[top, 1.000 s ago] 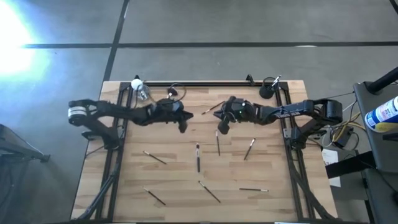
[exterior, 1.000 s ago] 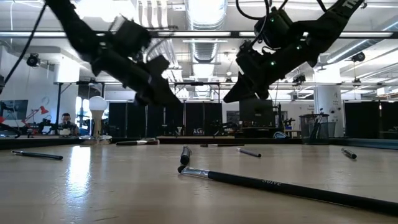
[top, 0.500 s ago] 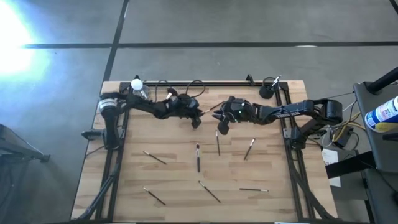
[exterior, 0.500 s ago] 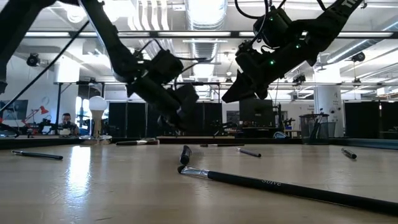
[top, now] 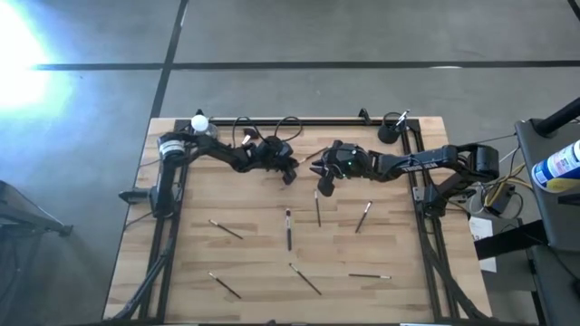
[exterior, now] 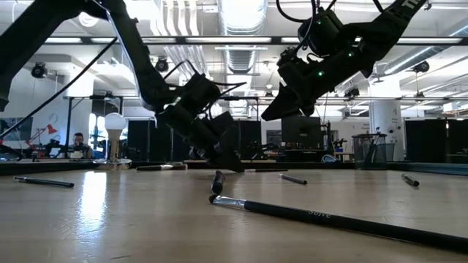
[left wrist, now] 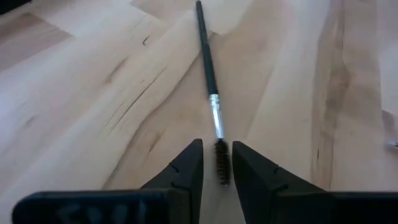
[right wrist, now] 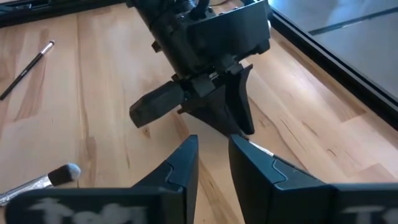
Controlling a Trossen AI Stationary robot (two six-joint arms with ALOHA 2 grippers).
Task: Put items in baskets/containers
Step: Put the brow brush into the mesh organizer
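Observation:
The thin brush's handle (left wrist: pixel 210 70) should be taken by my right gripper, because my left gripper is at the thin brush's bristles (left wrist: pixel 222 163), far away from the black cup.
Several thin dark brushes lie flat on the wooden table (top: pixel 181 272). My left gripper (top: pixel 289 175) is down near the far middle. In the left wrist view its narrowly open fingers (left wrist: pixel 217 149) stand on either side of the bristle head of one thin brush (left wrist: pixel 208 68), whose handle points away. I cannot tell whether they touch it. My right gripper (top: pixel 323 187) hangs above the table just right of it, narrowly open (right wrist: pixel 213 146) and empty. The black cup (top: pixel 390 134) stands at the far right corner. No large brown-handled brush shows.
Loose brushes lie toward the near side (top: pixel 288 228) (top: pixel 317 208) (top: pixel 364 215) (top: pixel 227 229) (top: pixel 305 279) (top: pixel 370 275). A white bulb (top: pixel 199 122) stands at the far left corner. A dark rail (top: pixel 299 120) runs along the far edge. The two grippers are close together.
My left gripper has swung toward the table's right and come down near the table top, ending astride the head of the thin brush at the far middle. The brushes have not moved.

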